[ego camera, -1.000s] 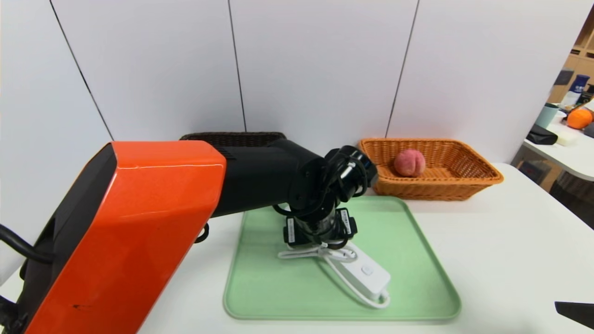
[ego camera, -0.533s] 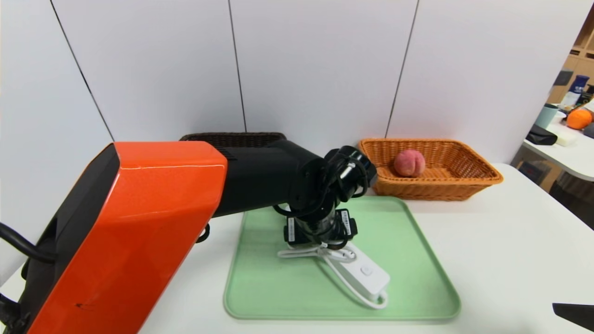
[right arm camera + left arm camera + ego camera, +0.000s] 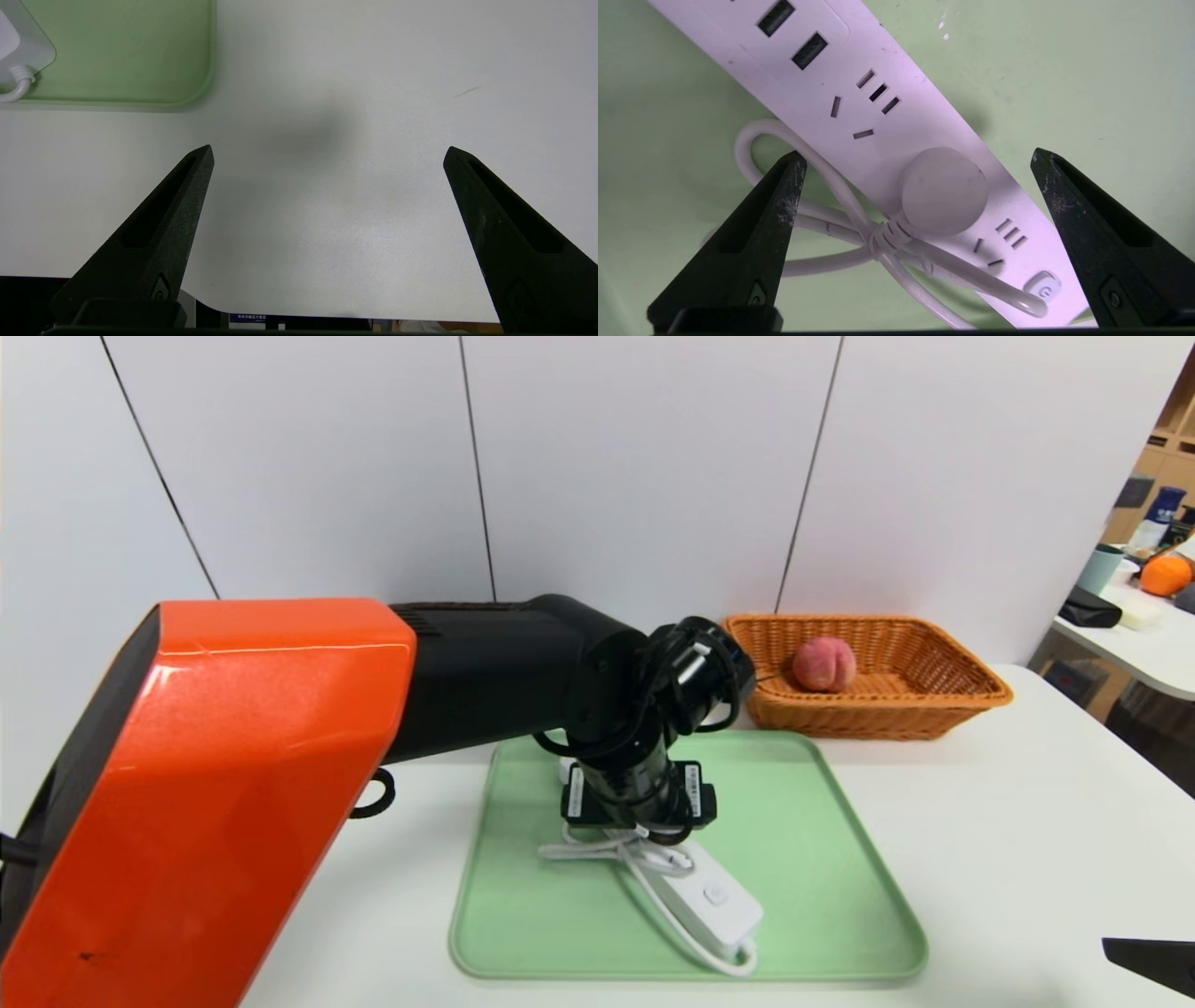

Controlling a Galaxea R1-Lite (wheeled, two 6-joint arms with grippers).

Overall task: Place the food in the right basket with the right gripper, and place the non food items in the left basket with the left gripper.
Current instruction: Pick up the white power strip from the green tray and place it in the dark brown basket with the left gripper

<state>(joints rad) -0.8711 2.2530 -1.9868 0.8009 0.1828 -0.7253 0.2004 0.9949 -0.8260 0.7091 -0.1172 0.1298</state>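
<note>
The white power strip (image 3: 717,902) should come up along with the bundled white cord when I lift the cord, because the round plug (image 3: 945,191) is in the power strip's socket.
A white power strip (image 3: 711,899) with its bundled cord (image 3: 840,233) lies aslant on the green tray (image 3: 840,896). My left gripper (image 3: 638,814) points down over the strip's middle, by the bundled cord. In the left wrist view the left gripper (image 3: 919,157) is open. Its fingers (image 3: 784,196) stand on either side of the strip (image 3: 896,121) and its round plug, gripping nothing. The peach (image 3: 824,663) sits in the orange right basket (image 3: 943,695). My left arm hides the left basket. My right gripper (image 3: 327,154) hangs open over bare table near the front right edge (image 3: 1150,961).
White wall panels stand close behind the baskets. A side table (image 3: 1144,644) with an orange ball and bottles lies at the far right. The tray's corner (image 3: 187,88) shows in the right wrist view, with the table's front edge just below the fingers.
My left arm has swung up and left and now covers the dark basket. Its gripper has risen slightly over the power strip, which has shifted a little to the left. The right gripper barely moved.
</note>
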